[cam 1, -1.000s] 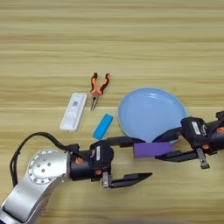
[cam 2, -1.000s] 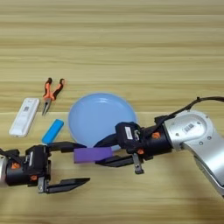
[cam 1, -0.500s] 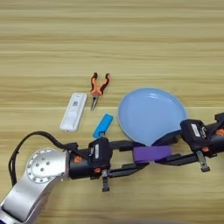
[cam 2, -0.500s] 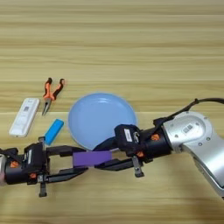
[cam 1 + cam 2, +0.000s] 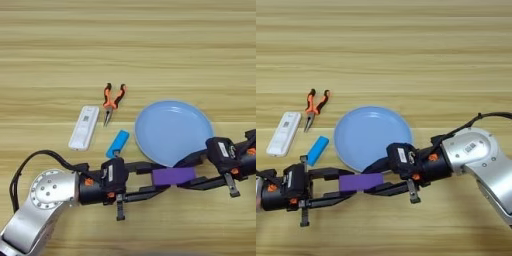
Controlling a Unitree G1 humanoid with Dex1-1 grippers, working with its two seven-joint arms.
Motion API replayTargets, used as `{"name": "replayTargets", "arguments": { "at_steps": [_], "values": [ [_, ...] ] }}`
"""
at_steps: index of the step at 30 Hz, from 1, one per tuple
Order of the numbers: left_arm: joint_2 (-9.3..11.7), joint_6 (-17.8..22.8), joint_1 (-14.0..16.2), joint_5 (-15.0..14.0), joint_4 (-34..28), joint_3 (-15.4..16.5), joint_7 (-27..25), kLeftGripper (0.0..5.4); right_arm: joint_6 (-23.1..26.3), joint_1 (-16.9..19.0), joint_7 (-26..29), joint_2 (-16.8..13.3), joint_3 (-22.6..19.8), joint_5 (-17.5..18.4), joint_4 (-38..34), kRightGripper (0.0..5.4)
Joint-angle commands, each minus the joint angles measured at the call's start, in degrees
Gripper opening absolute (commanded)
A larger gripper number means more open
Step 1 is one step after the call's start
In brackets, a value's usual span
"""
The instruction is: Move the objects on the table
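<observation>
The purple block (image 5: 361, 182) is gripped by both my grippers, so my right gripper should open and let go of the block's end (image 5: 379, 181) while my left gripper keeps holding the block.
The purple block (image 5: 173, 176) hangs just above the table (image 5: 125, 40), in front of the blue plate's near rim. My right gripper (image 5: 187, 174) reaches in from the right and is shut on the block's right end. From the lower left, my left gripper (image 5: 156, 179) has one finger above and one below the block's left end and is shut on it. The long white device (image 5: 84, 127) with its small grey window lies flat at mid left, well apart from both grippers.
A blue plate (image 5: 172, 131) sits right of centre. A bright blue block (image 5: 117, 143) lies between the plate and the white device. Orange-handled pliers (image 5: 112, 100) lie just behind them. A black cable loops from my left arm at the lower left.
My left gripper has stayed in place and closed its fingers onto the purple block's left end. The right gripper has kept its hold and stayed nearly still.
</observation>
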Motion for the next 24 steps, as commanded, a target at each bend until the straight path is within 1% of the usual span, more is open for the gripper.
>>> {"name": "replayTargets", "arguments": {
  "at_steps": [1,8,12,14,17,19,22,24],
  "values": [
    [-0.2,-0.4,-0.8,0.1,-0.2,-0.4,-0.3,1.35,0.2,0.2,-0.3,-0.3,-0.7,0.6,0.0,1.43],
    [-0.3,-1.1,-0.5,-0.1,0.4,0.1,-0.3,1.35,0.1,0.6,-0.6,0.2,-0.6,1.0,-0.2,1.43],
    [0.0,-0.4,-0.7,-0.9,-0.8,1.0,0.0,1.35,1.3,0.6,-1.5,0.6,-1.7,2.8,-1.3,1.99],
    [-0.2,-0.7,-0.3,-0.9,-0.8,1.1,0.2,1.35,1.2,1.3,-2.0,0.6,-2.0,3.6,-1.9,2.13],
    [-0.3,-0.9,0.0,-1.0,-0.8,1.1,0.3,1.35,1.8,1.6,-2.2,0.6,-3.0,5.1,-2.4,2.54],
    [-0.4,-1.0,0.3,-0.9,-0.7,1.1,0.4,1.35,1.9,1.7,-2.5,0.5,-3.5,5.8,-2.6,2.71],
    [-0.8,-1.2,0.6,-1.0,-0.4,1.2,0.6,1.35,1.5,2.1,-3.2,1.0,-4.6,7.0,-2.7,3.10],
    [-0.9,-1.2,0.6,-1.0,-0.4,1.4,1.0,1.35,1.3,2.4,-3.9,1.6,-5.5,7.7,-2.6,3.26]
  ]
}}
